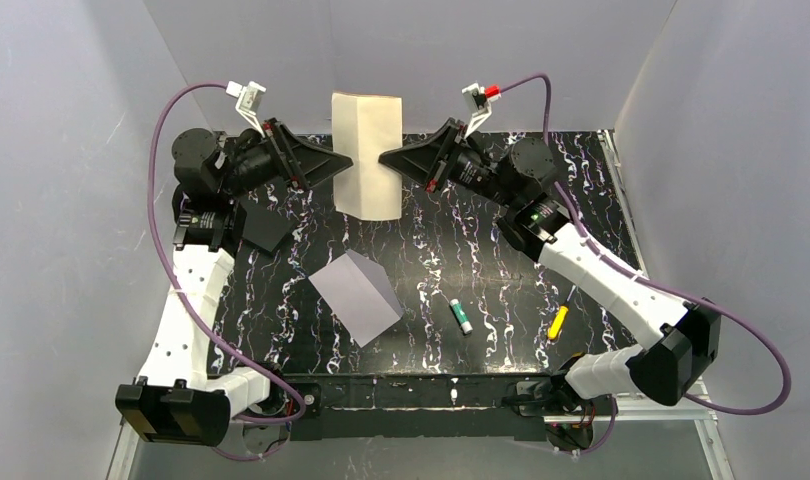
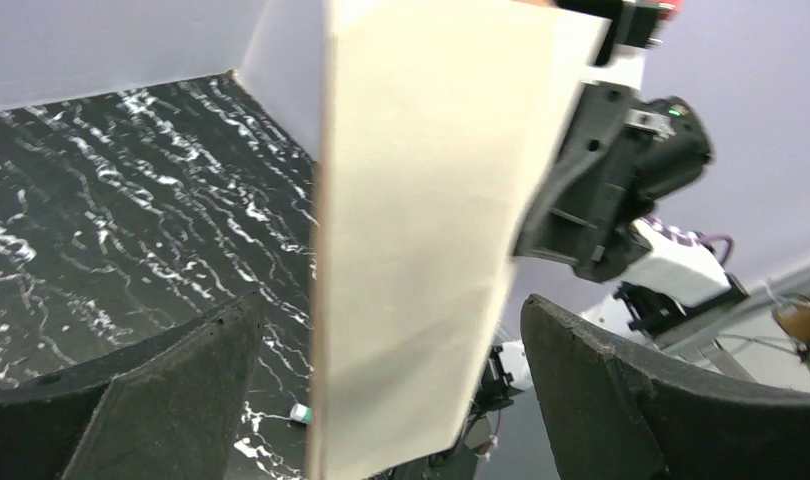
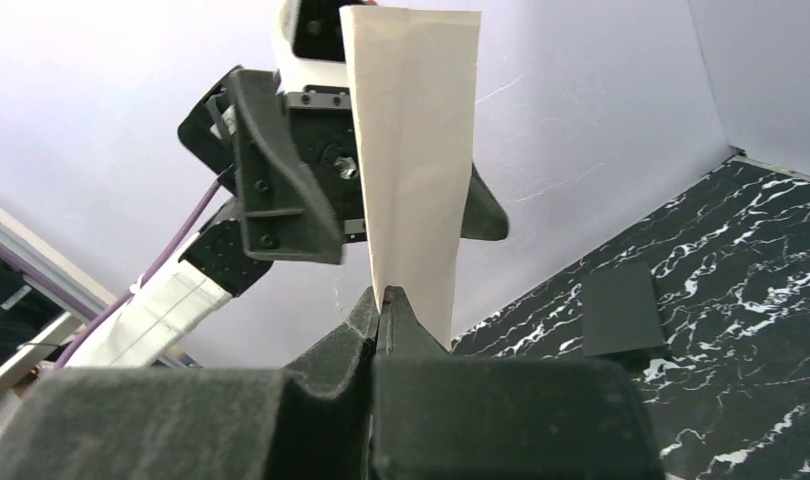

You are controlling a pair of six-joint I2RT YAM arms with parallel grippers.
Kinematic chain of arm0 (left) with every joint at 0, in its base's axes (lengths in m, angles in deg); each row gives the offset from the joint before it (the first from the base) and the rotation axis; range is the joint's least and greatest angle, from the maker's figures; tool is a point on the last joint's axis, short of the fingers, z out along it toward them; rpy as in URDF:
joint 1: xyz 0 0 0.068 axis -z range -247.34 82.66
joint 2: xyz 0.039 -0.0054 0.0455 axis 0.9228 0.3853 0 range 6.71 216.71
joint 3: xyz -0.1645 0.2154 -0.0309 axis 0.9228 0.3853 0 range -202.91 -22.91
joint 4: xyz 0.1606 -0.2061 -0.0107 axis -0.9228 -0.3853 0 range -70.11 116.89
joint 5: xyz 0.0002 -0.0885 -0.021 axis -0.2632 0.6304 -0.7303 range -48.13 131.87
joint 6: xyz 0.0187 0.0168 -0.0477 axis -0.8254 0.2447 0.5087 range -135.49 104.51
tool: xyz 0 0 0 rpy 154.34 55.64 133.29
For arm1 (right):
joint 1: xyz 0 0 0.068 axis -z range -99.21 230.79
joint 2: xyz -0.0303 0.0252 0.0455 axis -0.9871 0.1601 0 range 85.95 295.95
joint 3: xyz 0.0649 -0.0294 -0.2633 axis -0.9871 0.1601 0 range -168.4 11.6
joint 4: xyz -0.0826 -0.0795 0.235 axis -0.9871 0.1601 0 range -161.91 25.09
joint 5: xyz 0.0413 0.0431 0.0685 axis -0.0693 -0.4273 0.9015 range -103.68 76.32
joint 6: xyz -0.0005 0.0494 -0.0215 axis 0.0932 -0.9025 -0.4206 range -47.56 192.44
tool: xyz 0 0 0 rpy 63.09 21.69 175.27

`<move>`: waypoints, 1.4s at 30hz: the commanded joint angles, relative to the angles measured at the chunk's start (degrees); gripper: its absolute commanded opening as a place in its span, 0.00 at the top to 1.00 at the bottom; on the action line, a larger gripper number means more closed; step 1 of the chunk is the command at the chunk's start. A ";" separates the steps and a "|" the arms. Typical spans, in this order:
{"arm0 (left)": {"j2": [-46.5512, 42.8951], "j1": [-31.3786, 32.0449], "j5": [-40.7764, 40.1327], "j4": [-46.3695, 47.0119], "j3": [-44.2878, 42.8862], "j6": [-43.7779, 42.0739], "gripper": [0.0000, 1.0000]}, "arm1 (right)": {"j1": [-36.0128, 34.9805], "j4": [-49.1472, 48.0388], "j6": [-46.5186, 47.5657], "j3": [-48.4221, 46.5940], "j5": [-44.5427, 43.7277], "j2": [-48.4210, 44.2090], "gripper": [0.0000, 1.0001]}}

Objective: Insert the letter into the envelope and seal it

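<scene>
The letter's broad side [image 2: 421, 190] lies across the left gripper's open fingers, so the left gripper should move back and turn to pinch the letter's edge [image 1: 334, 190] opposite the right gripper.
The letter [image 1: 366, 150] is a tan sheet folded lengthwise and held upright in the air at the back of the table. My right gripper [image 1: 384, 160] is shut on its right edge; in the right wrist view the jaws [image 3: 384, 295] pinch the letter's lower edge [image 3: 411, 150]. My left gripper [image 1: 346, 165] is at the letter's left side. In the left wrist view it [image 2: 391, 305] is open, with the letter [image 2: 421, 230] standing between its wide-apart fingers [image 2: 161, 400]. The pale lavender envelope [image 1: 357, 297] lies flat on the table, nearer the front.
A flat black piece [image 1: 261, 228] lies at the left beside the left arm and also shows in the right wrist view [image 3: 621, 310]. A green-capped glue stick [image 1: 462, 316] and a yellow pen-like thing [image 1: 558, 322] lie front right. Grey walls enclose the black marbled table [image 1: 461, 250].
</scene>
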 commanded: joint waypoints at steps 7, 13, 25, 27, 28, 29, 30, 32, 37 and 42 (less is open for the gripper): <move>-4.24 0.34 10.38 11.31 0.64 4.70 0.02 | 0.03 -8.32 -6.34 -2.42 -2.98 2.93 0.99; -4.28 0.30 10.81 11.40 1.99 1.51 0.13 | 0.03 -8.45 -7.40 -2.41 -5.83 3.57 0.99; -3.09 -0.05 0.19 2.71 3.11 -7.48 0.10 | 0.03 -7.97 -5.87 0.32 -6.60 -0.65 0.99; -2.64 -0.05 0.59 2.70 2.56 -7.00 0.11 | 0.00 -7.95 -6.48 0.56 -6.27 -0.85 0.99; -2.70 -0.05 -0.08 2.61 2.64 -7.33 0.11 | 0.03 -7.77 -6.60 0.81 -6.53 -0.94 0.99; -3.07 -0.05 -1.50 1.83 2.69 -8.23 0.10 | 0.03 -7.31 -6.56 0.96 -7.23 -1.03 0.99; -3.52 -0.05 -3.64 0.24 2.53 -9.50 0.09 | 0.03 -5.92 -6.47 0.87 -8.26 -1.08 0.99; -4.26 -0.05 -10.31 -5.33 1.22 -13.47 0.07 | 0.03 -1.04 -5.58 -0.44 -11.49 -0.99 0.99; -5.78 0.04 -19.39 -12.80 1.23 -20.46 0.07 | 0.03 17.11 -10.04 -5.81 -27.62 0.75 0.99; -5.79 1.91 -17.67 -9.09 3.61 -28.78 0.07 | 0.03 32.23 -21.86 -12.95 -35.19 5.68 0.99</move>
